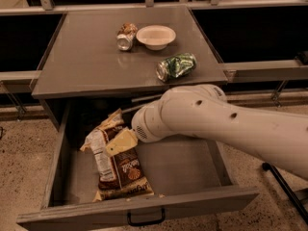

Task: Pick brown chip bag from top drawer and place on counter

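The brown chip bag [122,171] is lying crinkled with the robot's gripper over its upper middle [117,139], so the bag's longer lower part will hang down from the pinch when the gripper lifts it.
The brown chip bag [120,170] lies crinkled in the left part of the open top drawer [192,203], with its white label panel facing left. My gripper [121,142] is at the end of the white arm [216,124], which reaches down into the drawer from the right. Its cream tip sits right over the upper middle of the bag. I cannot tell whether it touches the bag. The grey counter [86,57] is above the drawer.
On the counter stand a white bowl [155,36], a crushed can [126,36] beside it, and a crushed green can [176,66] near the front right edge. The drawer's black handle [146,219] faces me. A dark stand leg [284,186] is on the floor at right.
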`<state>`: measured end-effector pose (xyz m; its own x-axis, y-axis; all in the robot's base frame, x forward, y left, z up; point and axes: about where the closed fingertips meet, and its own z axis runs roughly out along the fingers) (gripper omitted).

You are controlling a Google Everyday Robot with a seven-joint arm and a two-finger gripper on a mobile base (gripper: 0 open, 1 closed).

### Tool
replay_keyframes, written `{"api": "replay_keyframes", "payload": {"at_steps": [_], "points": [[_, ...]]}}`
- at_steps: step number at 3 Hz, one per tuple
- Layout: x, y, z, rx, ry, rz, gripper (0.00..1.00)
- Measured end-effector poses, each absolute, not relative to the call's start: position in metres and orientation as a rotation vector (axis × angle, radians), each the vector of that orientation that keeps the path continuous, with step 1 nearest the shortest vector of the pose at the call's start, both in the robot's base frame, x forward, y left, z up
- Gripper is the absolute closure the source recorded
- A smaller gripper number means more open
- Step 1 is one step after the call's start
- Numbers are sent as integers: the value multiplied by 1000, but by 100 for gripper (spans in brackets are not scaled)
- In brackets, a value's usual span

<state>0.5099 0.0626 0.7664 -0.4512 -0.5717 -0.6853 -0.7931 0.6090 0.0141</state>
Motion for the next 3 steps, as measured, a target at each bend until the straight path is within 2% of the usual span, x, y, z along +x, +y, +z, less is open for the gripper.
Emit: {"api": "replay_keyframes", "payload": {"at_steps": [1, 2, 3], "points": [[513, 65, 741, -986, 2239, 447, 0], [515, 85, 723, -887, 2277, 593, 0], [513, 111, 708, -942, 2272, 686, 0]]}}
